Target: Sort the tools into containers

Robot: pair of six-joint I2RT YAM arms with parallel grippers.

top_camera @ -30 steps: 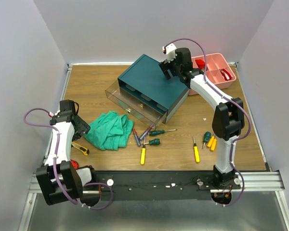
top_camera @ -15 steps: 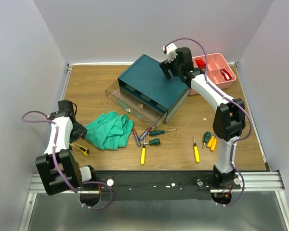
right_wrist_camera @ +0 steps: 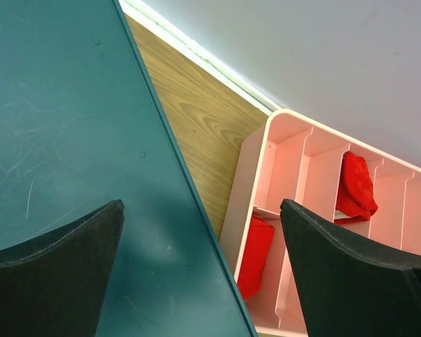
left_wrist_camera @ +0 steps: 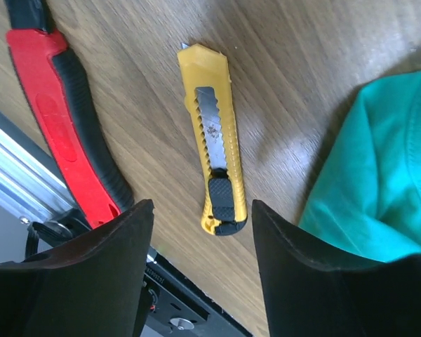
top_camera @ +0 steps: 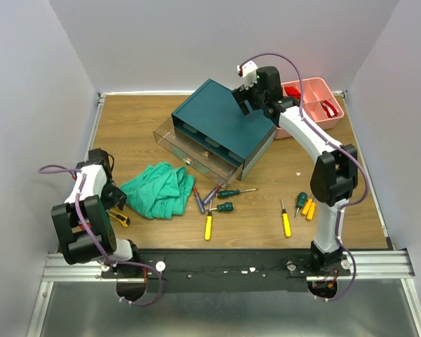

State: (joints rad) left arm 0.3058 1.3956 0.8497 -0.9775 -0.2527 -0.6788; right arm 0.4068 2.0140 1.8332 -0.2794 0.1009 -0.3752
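Observation:
Next, my left gripper goes farther along, as its open fingers reach just the tail end of the yellow utility knife. It should close around the knife at its black slider.
Several small screwdrivers lie on the wooden table in the top view: a yellow one, a green one, a red-and-blue pair, another yellow one and a green and orange group. The dark teal drawer box stands at the back, with a clear drawer pulled out. My left gripper is open and empty, low over a yellow utility knife. My right gripper is open and empty above the box's top.
A green cloth lies beside the left gripper and shows in the left wrist view. A red-and-black handled tool lies by the table's near-left edge. A pink divided tray with red items stands at the back right.
My left arm has swung in and down toward the near-left edge, bringing its gripper over the yellow utility knife. The right arm has barely moved.

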